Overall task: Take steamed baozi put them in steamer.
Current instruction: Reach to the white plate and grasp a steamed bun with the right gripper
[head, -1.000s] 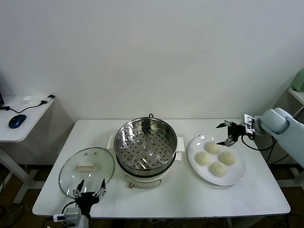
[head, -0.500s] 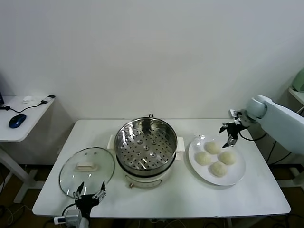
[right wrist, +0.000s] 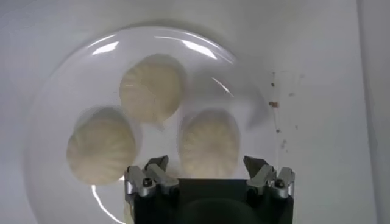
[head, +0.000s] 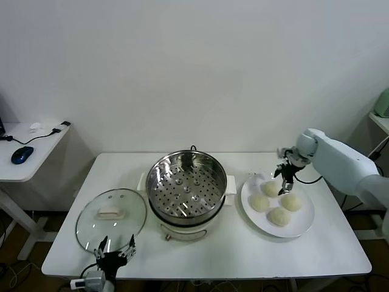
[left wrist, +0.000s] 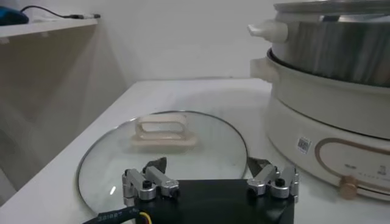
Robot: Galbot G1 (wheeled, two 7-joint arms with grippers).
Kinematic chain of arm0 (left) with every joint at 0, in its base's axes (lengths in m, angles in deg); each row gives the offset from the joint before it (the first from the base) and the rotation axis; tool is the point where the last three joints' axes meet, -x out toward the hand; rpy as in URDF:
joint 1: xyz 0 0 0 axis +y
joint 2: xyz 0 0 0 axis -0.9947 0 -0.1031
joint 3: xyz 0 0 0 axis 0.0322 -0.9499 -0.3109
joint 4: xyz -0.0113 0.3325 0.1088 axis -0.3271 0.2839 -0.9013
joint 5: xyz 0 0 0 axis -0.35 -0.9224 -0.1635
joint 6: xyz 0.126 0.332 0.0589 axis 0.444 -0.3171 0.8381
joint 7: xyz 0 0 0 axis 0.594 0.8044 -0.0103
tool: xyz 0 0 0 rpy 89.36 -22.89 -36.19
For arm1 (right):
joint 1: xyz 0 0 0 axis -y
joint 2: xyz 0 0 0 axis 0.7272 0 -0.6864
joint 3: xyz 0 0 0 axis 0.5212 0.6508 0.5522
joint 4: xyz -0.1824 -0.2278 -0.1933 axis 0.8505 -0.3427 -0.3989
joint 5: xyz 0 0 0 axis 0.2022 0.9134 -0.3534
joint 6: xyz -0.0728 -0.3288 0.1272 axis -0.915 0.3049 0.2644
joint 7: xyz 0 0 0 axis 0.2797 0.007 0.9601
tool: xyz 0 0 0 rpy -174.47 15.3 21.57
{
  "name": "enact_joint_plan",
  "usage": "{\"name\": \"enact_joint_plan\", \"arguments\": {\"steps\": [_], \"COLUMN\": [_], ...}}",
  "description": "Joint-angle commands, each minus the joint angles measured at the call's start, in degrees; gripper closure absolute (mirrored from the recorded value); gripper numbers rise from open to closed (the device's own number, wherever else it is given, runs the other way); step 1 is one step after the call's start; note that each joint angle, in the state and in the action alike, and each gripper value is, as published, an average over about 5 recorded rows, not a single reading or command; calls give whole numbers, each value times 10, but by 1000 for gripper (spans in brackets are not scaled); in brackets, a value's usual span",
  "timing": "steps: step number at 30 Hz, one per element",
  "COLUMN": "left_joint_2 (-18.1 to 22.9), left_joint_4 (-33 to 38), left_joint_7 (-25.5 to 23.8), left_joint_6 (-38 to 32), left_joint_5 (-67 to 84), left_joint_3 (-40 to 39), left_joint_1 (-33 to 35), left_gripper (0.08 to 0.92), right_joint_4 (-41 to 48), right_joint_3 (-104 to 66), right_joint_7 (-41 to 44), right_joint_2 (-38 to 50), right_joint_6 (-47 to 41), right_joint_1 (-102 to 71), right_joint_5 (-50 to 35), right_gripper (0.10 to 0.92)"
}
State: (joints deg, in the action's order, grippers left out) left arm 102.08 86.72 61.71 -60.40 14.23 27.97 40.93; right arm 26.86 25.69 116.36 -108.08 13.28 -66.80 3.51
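Observation:
The farthest baozi (head: 270,188) should come away by itself when I lift it, and its neighbours should stay where they are, because white plate shows (head: 275,202) between the baozi.
Several cream-white steamed baozi (head: 270,188) lie on a white plate (head: 304,226) at the table's right. My right gripper (head: 283,180) hangs open just above them, pointing down. In the right wrist view one baozi (right wrist: 208,141) lies below and between the spread fingers of the right gripper (right wrist: 206,163), untouched, with two more (right wrist: 151,89) (right wrist: 100,149) beyond it. The shiny steel steamer (head: 186,182) stands empty on its white cooker base at the table's middle. My left gripper (head: 115,250) waits open at the near left table edge, and in its own view the left gripper (left wrist: 207,165) holds nothing.
A round glass lid (head: 111,219) with a cream handle lies flat left of the steamer, directly ahead of the left gripper; the lid (left wrist: 164,146) and cooker base (left wrist: 329,140) fill that wrist view. A side desk with a mouse (head: 22,154) stands far left.
My right arm has swung in from the table's right edge to over the plate, its gripper turning downward above the baozi. The left arm has stayed put.

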Motion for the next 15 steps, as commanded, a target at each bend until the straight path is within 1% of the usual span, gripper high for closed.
{"name": "enact_joint_plan", "arguments": {"steps": [1,5,8,13,15], "left_joint_2": [0,-1,-2,-2,-2], "left_joint_4": [-3,-4,-6,-6,-5], "left_joint_7": [0,1,2,4,4], "left_joint_6": [-2,-3,-5,-5,-5], "left_joint_5": [0,3,5,7,8], "left_joint_3": [0,0,0,-1,-1], "left_joint_1": [0,0,0,1,2], "left_gripper": [177,177,177,177,177], "right_joint_4": [58,74,82,82,80], "right_joint_3": [-8,-11,-20,-25,-28], "right_joint_7": [0,1,-1,7,9], "right_joint_2": [-45,-56,-62,-62,-61], "right_joint_6": [2,7,8,7,6], "right_joint_1": [-7,-10,-14,-18,-19], "right_joint_5": [30,45,48,59,60], "right_gripper": [203,205,228,325,350]}}
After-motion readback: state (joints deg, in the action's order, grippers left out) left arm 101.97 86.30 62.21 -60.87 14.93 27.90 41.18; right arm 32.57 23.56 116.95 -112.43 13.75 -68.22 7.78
